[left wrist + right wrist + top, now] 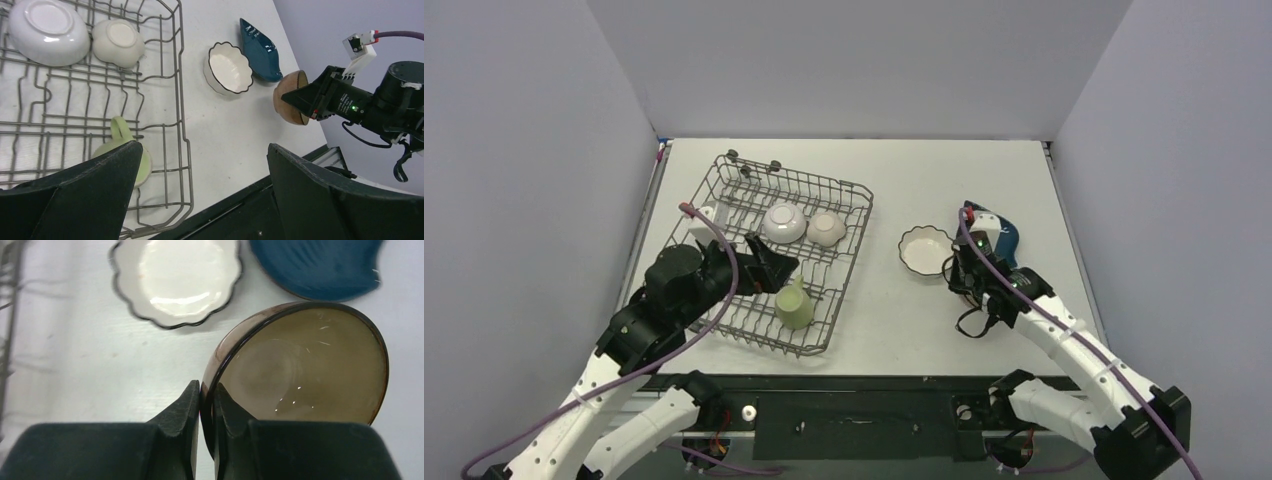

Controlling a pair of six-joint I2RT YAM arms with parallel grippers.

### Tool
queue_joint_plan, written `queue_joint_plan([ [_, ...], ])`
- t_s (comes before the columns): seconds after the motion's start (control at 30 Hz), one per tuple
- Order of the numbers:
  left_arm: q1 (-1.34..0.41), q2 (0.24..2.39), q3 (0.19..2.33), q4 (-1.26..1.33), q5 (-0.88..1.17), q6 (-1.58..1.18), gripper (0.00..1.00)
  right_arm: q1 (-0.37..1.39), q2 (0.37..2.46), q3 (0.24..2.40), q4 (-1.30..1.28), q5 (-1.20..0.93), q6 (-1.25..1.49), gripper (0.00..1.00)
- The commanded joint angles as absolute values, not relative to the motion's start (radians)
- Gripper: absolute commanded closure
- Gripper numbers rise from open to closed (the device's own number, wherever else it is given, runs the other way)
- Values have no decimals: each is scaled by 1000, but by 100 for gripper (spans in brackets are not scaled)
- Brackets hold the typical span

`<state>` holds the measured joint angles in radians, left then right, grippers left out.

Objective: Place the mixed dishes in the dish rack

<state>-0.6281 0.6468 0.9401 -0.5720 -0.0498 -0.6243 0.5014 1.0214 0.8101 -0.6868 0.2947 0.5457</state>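
The bowl's base side [277,103] is free, because my right gripper holds only the bowl's rim. My left gripper keeps going toward the brown bowl [288,92] and closes across its body.
The grey wire dish rack [861,225] holds an upturned plain white bowl [782,222], a small cream dish [826,228] and the light green mug [793,307]. My left gripper [769,265] hangs open over the rack's near end, beside the mug [120,131], with nothing between its fingers. To the right of the rack, the white scalloped bowl [177,280] and the dark blue dish [320,267] rest on the table. My right gripper [206,390] is shut on the rim of the brown bowl [305,365], one finger inside and one outside. The bowl is tilted.
The rack's right rim [181,90] lies between the left gripper and the scalloped bowl [229,68]. The blue dish [260,50] sits just behind the brown bowl [287,95]. Grey walls close in the table on three sides.
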Motion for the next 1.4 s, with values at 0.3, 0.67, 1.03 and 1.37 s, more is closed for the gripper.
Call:
queue_joint_plan([
  [0.3,-612,938,837,-110,401,-1012,0,779,772,737,-260,-192,390,100],
  [0.67,-719,1131,740,258,425,-1313,3,925,724,699,-117,-290,336,100],
  [1.03,-802,1217,794,120,354,-1309,4,943,722,740,-168,-265,297,100],
  [1.37,-830,1235,825,39,348,-1280,4,962,733,791,-228,-240,262,100],
])
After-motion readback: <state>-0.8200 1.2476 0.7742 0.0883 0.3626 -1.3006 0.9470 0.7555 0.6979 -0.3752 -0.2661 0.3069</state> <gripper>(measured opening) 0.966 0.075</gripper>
